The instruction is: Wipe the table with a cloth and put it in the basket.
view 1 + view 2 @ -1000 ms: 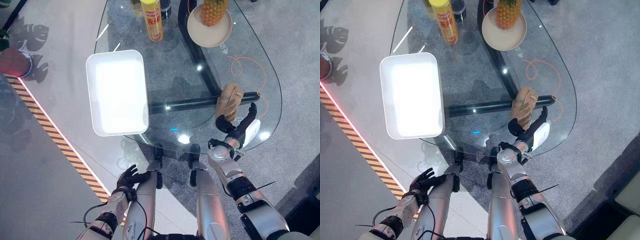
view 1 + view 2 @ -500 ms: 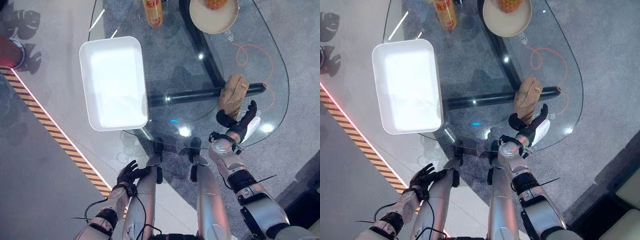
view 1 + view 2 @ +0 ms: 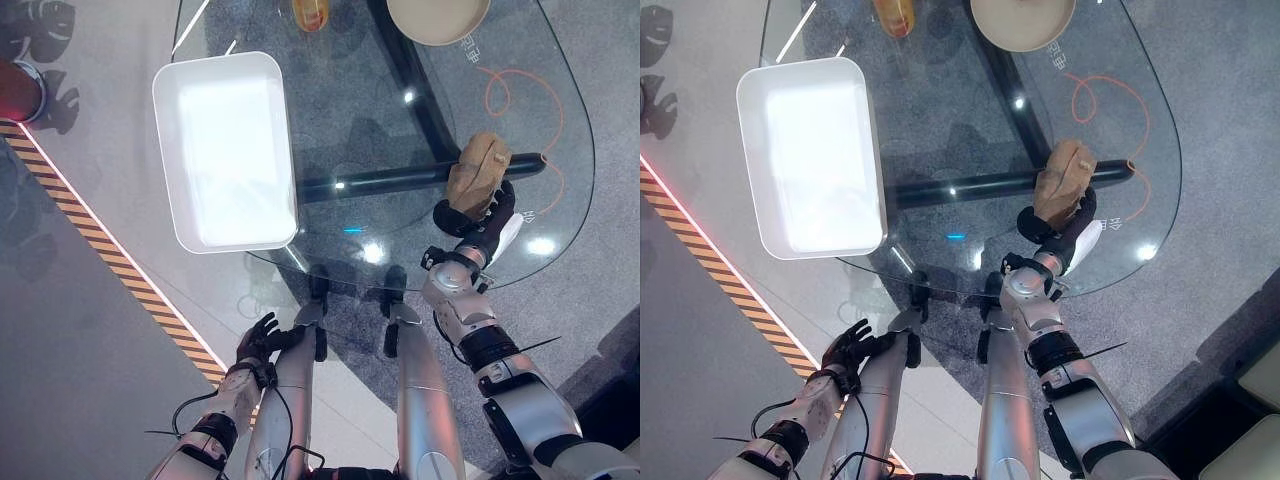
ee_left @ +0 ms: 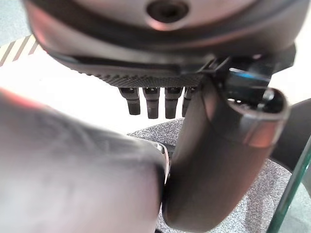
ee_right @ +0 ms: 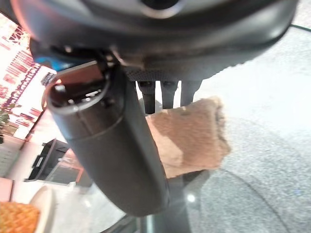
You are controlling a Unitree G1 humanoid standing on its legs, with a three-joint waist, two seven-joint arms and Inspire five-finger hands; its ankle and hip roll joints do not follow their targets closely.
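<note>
The tan cloth (image 3: 475,182) will stay bunched up in thick layers when I carry it to the basket, because creased folds (image 3: 487,153) gather into a narrow bundle.
A tan cloth (image 3: 478,173) lies bunched on the glass table (image 3: 350,110), near its right end. My right hand (image 3: 482,226) is at its near end, closing around it. Its fingers (image 5: 162,94) curl in against the cloth's right side and the thumb (image 5: 109,150) stands out to the other side. In the right wrist view the cloth (image 5: 194,136) sits right past the fingertips. The white basket (image 3: 289,170), a shallow rectangular tub, rests on the table's left part with nothing in it. My left hand (image 3: 257,341) hangs low below the table's near edge, open and idle.
A beige plate (image 3: 438,14) and a yellow bottle (image 3: 310,12) stand at the table's far side. A black bar (image 3: 390,182) runs under the glass. An orange cable (image 3: 520,88) loops beneath the right end. Striped tape (image 3: 110,268) crosses the floor on the left.
The camera has shifted, so the whole scene sits differently. My right hand has closed in on the cloth, and the cloth looks more bunched. The left hand stays put.
</note>
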